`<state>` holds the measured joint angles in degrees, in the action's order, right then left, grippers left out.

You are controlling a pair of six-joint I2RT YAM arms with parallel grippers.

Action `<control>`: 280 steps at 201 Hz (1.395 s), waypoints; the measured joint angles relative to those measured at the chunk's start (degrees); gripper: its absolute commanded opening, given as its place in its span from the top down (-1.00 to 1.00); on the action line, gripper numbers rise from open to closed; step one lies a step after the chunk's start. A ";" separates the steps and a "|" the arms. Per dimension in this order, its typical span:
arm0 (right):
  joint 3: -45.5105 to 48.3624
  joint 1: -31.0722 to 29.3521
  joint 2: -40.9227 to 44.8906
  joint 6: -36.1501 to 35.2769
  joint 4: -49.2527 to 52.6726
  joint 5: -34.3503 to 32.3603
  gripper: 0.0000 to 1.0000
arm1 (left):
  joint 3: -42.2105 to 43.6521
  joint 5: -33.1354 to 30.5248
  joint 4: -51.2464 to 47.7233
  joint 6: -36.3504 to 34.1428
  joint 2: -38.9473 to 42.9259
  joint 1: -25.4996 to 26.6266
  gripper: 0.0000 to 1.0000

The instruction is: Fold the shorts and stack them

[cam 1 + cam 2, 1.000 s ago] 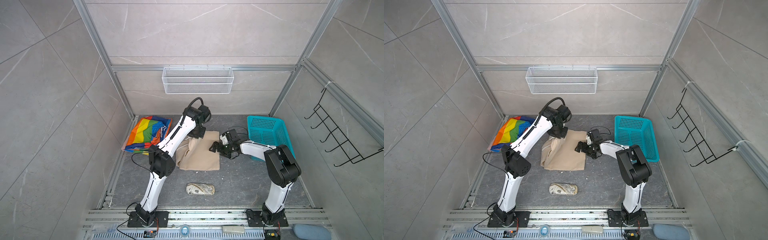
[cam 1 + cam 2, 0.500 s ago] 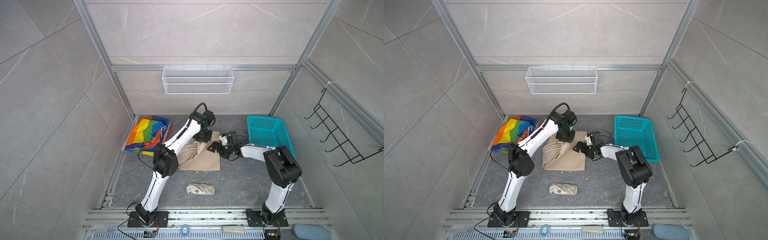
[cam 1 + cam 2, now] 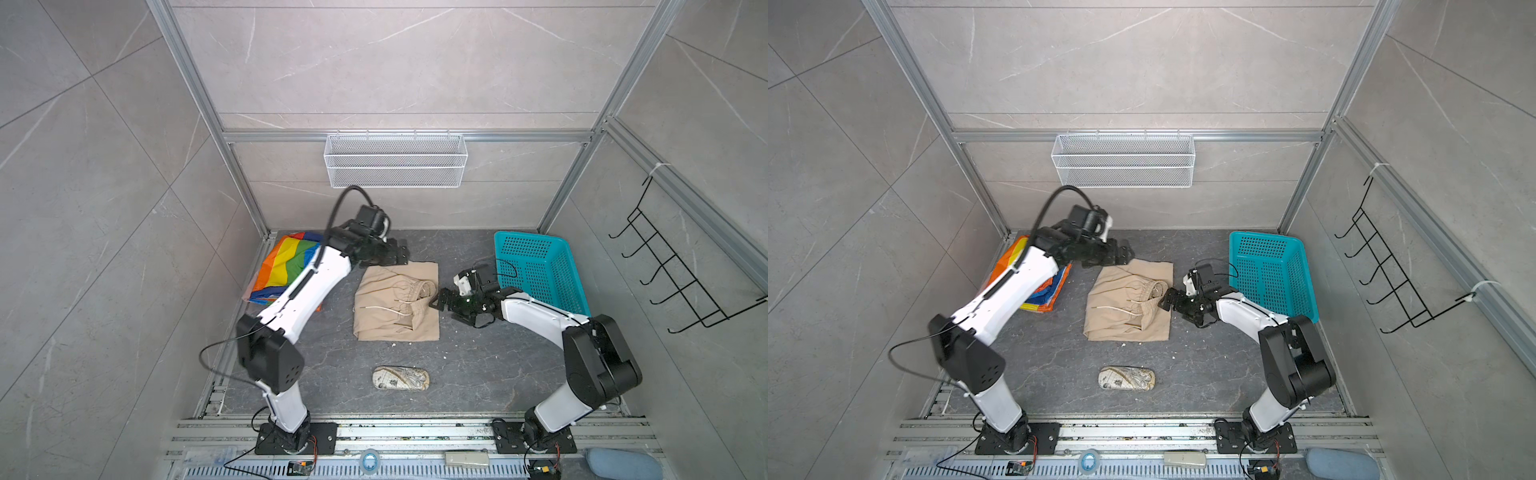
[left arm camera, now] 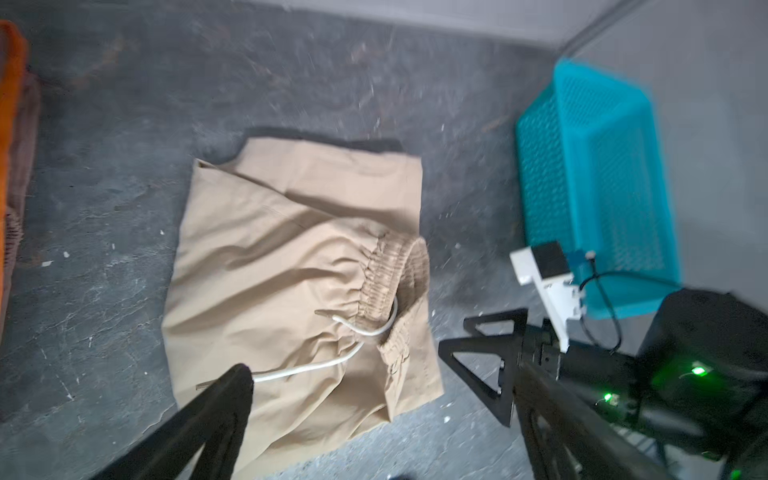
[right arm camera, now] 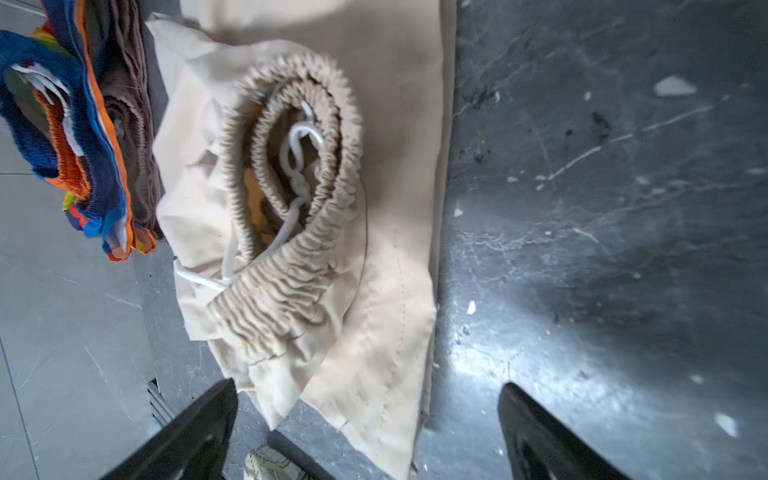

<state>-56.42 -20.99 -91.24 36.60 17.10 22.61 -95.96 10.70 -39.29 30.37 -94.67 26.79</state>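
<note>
The robot's left gripper should move back to the shorts' folded side (image 3: 357, 314) while the right gripper straightens their far corner, because the beige shorts' top layer slants (image 4: 280, 194) away from the shorts' far edge.
The beige shorts (image 3: 397, 316) (image 3: 1129, 316) lie folded on the dark floor in the middle, with the gathered waistband (image 5: 291, 286) and white drawstring (image 4: 307, 368) on top. My left gripper (image 3: 395, 254) (image 3: 1121, 254) (image 4: 382, 374) hovers open over their far edge and holds nothing. At their right edge, low by the waistband, my right gripper (image 3: 439, 300) (image 3: 1166, 301) (image 5: 368, 388) stands open and empty. The rainbow-striped shorts (image 3: 286, 262) (image 3: 1044, 291) (image 5: 83, 145) lie at the back left, partly behind the left arm. The dusty pink shorts (image 5: 137, 124) (image 4: 23, 137) lie under them.
A teal perforated basket (image 3: 536, 266) (image 3: 1271, 270) (image 4: 594, 187) stands at the back right, close behind the right arm. A small patterned pouch (image 3: 401, 378) (image 3: 1127, 379) (image 5: 270, 465) lies on the floor nearer the front. A white wire shelf (image 3: 395, 160) hangs on the back wall.
My left gripper has opened and let go of the beige shorts, which now lie flat. The left arm has swung its elbow lower and leftward. The right gripper stays open, barely moved.
</note>
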 measured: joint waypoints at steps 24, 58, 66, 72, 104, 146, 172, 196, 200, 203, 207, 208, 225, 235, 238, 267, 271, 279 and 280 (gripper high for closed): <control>-4.28 -1.73 0.17 -0.79 3.39 -3.67 -0.98 | 14.86 5.62 13.27 7.87 4.90 -6.08 -0.99; -13.88 -9.25 -5.64 -1.73 7.50 -10.75 -0.98 | 33.16 11.54 29.42 19.63 1.75 -5.29 -0.99; -15.72 -11.19 -7.52 -1.73 7.87 -12.55 -0.99 | 37.09 12.28 32.48 22.36 1.44 -5.11 -0.99; -16.81 -12.57 -8.83 -1.73 8.44 -14.01 -0.98 | 39.91 12.59 34.67 24.39 1.38 -5.07 -0.99; -18.56 -16.24 -14.10 -1.88 11.10 -20.55 -0.99 | 46.03 13.57 43.19 30.95 1.01 -5.27 -0.99; -12.37 -13.51 -13.88 -2.36 11.15 -24.35 -0.98 | 49.88 13.49 50.14 33.14 0.04 -5.70 -0.99; -4.72 -9.92 -9.99 -3.26 10.58 -24.00 -0.99 | 51.17 13.44 50.27 33.09 -0.31 -6.21 -0.99; -0.46 -7.63 -5.95 -3.87 9.64 -21.97 -0.98 | 51.25 13.46 50.29 33.09 -0.39 -6.23 -0.99; -0.07 -7.30 -5.20 -3.91 9.64 -21.57 -0.98 | 51.23 13.49 50.29 33.05 -0.39 -6.23 -0.99; 0.09 -7.13 -4.72 -3.91 9.64 -21.24 -0.99 | 51.21 13.49 50.29 33.03 -0.39 -6.23 -0.99; 0.28 -6.88 -4.02 -3.93 9.66 -21.03 -0.99 | 51.15 13.49 50.23 32.85 -0.39 -6.23 -0.99; 0.31 -6.80 -3.80 -3.93 9.64 -20.85 -0.99 | 51.12 13.49 50.21 32.83 -0.39 -6.23 -0.99; -0.22 -6.12 -1.07 -4.09 9.66 -19.21 -0.99 | 49.79 13.46 48.30 31.76 -0.13 -6.23 -0.99; -1.60 -6.08 -0.09 -4.09 9.64 -18.10 -0.99 | 48.19 13.42 46.42 31.06 0.42 -6.23 -0.99; -2.14 -6.08 0.00 -4.07 9.62 -17.77 -0.98 | 47.54 13.38 45.77 30.71 0.76 -6.23 -0.99; -9.57 -6.16 -2.21 -3.13 7.78 -15.23 -0.98 | 43.17 13.33 44.13 29.46 4.66 -6.32 -0.99; -10.78 -6.21 -3.21 -2.93 7.32 -15.06 -0.99 | 42.88 13.33 44.24 29.44 5.07 -6.32 -0.99; -13.42 -6.34 -5.64 -2.49 6.36 -14.80 -0.99 | 42.66 13.33 44.57 29.42 5.75 -6.32 -0.99; -13.64 -6.36 -5.84 -2.40 6.27 -14.80 -0.99 | 42.66 13.33 44.61 29.42 5.79 -6.32 -0.99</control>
<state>-70.06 -27.35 -97.08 34.20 23.38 7.81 -53.30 24.03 5.32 59.79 -88.88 20.47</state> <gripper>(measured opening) 0.993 0.996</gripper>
